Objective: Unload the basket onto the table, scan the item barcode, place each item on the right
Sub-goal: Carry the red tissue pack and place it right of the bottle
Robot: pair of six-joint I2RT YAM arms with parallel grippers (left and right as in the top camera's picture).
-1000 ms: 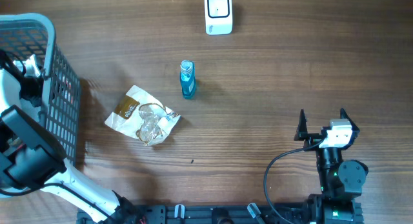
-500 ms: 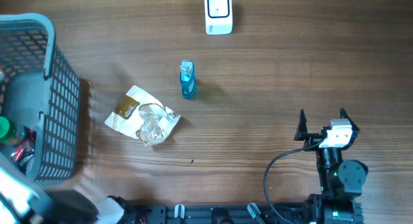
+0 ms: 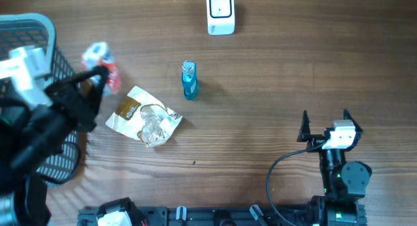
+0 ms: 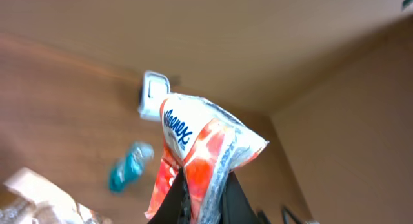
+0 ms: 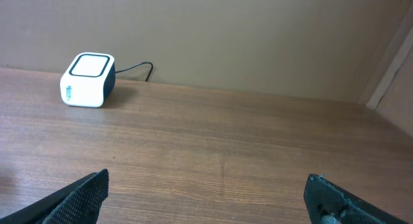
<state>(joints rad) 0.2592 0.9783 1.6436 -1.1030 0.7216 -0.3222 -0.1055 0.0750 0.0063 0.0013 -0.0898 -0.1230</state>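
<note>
My left gripper is holding the tissue pack [image 3: 102,62] clear of the basket, and the wood [image 3: 212,96] beside the blue bottle is free. My left gripper should keep going there and let go of the pack.
My left gripper [image 3: 98,77] is shut on a red and white Kleenex tissue pack [image 3: 103,64] and holds it in the air just right of the basket. In the left wrist view the pack [image 4: 200,150] sticks up from between the black fingers [image 4: 169,204]. The white barcode scanner [image 3: 221,12] stands at the far edge of the table, also in the left wrist view [image 4: 152,93] and the right wrist view [image 5: 87,79]. My right gripper [image 3: 324,118] rests open near the front right, with nothing between its fingers [image 5: 84,195].
A grey mesh basket [image 3: 39,70] stands at the left edge, partly hidden by my left arm. A crumpled brown and white snack bag [image 3: 143,116] lies left of centre. A small blue bottle [image 3: 189,79] stands beyond it.
My left arm has come up out of the basket and swung right with the tissue pack in its grip. The right arm has stayed still.
</note>
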